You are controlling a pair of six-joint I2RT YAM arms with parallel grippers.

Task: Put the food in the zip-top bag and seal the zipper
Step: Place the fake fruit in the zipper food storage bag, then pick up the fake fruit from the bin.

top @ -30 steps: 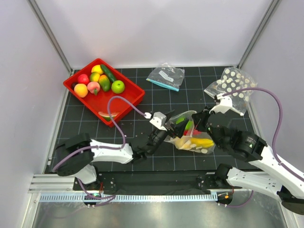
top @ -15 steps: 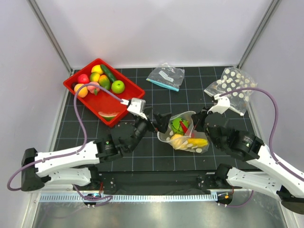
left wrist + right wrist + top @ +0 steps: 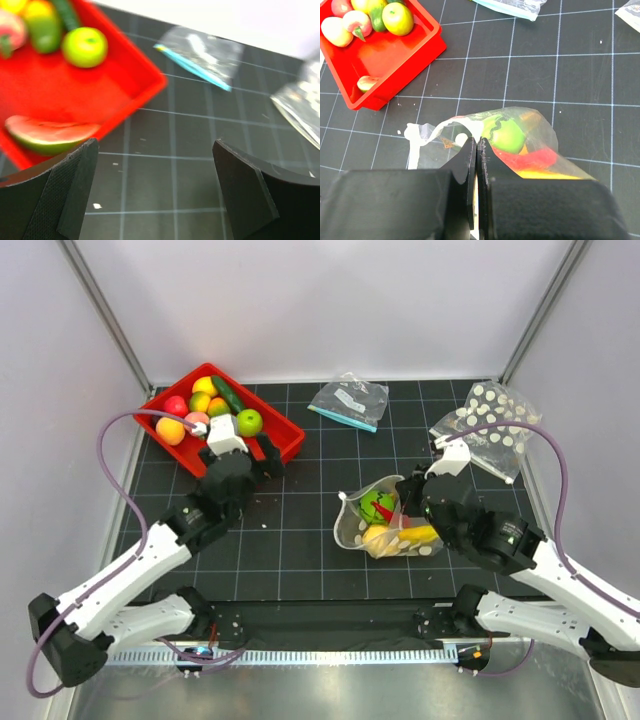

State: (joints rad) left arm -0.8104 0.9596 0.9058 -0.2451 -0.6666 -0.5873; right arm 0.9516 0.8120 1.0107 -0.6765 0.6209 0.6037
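The green apple point(image 3: 249, 422) is at the edge of the pile next to the open part of the tray's bottom point(image 3: 274, 427). My left gripper keeps going toward that apple until its open fingers are on both sides of it.
The zip-top bag point(image 3: 385, 528) lies on the mat at centre, white-dotted, with a green round fruit point(image 3: 507, 132), a red piece point(image 3: 532, 157) and a yellow banana point(image 3: 415, 536) inside. Its mouth faces left and gapes open. My right gripper point(image 3: 403, 502) is shut on the bag's upper rim, the zipper point(image 3: 465, 122), as the right wrist view point(image 3: 478, 146) shows. My left gripper point(image 3: 262, 455) is open and empty over the mat beside the red tray's point(image 3: 285, 435) near corner; in the left wrist view point(image 3: 160, 200) only bare mat lies between its fingers. More food, including a green apple point(image 3: 85, 46) and a watermelon slice point(image 3: 50, 135), sits in the tray.
A clear undotted bag with a teal strip point(image 3: 350, 400) lies at the back centre. A second dotted bag point(image 3: 490, 422) lies at the back right by the frame post. The right arm's cable arcs over that bag.
My left arm has pulled away from the bag's mouth and swung left and back to the red tray. The right gripper has stayed shut on the bag's rim.
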